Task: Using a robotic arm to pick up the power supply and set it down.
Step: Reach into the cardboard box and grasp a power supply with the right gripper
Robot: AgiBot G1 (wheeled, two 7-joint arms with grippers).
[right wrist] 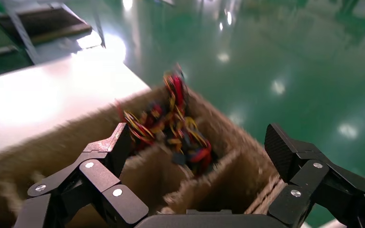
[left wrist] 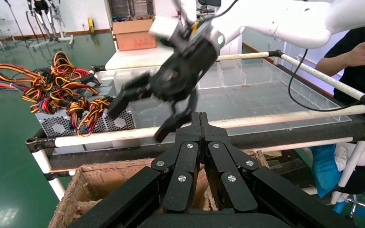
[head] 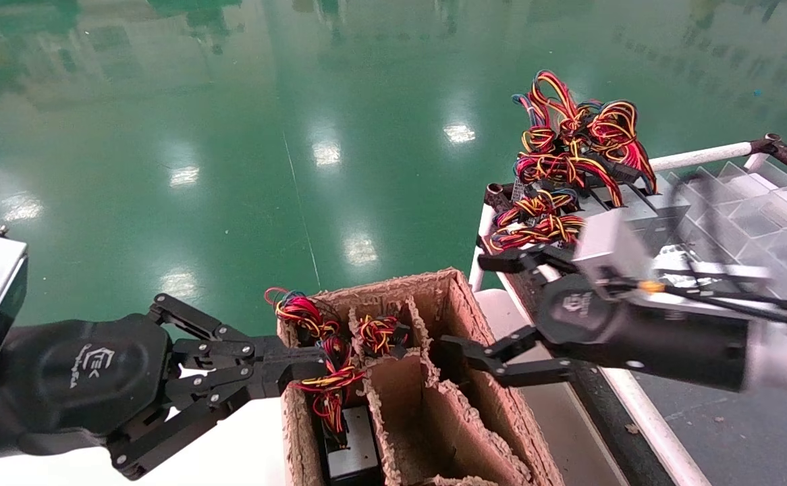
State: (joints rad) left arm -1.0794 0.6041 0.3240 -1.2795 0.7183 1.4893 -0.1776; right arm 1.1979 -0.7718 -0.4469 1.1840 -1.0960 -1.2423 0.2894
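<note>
Wire bundles stick up from the middle compartment [head: 391,340], so a hidden power supply will slip out and hang under the wires [head: 378,333] when I lift them.
Several silver-grey power supplies [head: 636,206] with red, yellow and black wire bundles [head: 572,145] lie on the cart; their perforated sides [left wrist: 59,124] show in the left wrist view. Another power supply [head: 354,453] stands in the left compartment of the cardboard box [head: 457,297], its wires [right wrist: 178,118] spilling upward. My right gripper [head: 476,304] on the white robotic arm [left wrist: 285,19] hangs open and empty over the box's right compartments [right wrist: 199,147]. My left gripper [head: 318,362] is shut on nothing at the box's left wall [left wrist: 200,118].
The cart has white pipe rails [head: 697,157] and a clear divided tray [head: 765,202]. A white tabletop [head: 231,459] lies left of the box. A person in black [left wrist: 356,52] sits beside the cart. Green floor [head: 299,135] stretches beyond.
</note>
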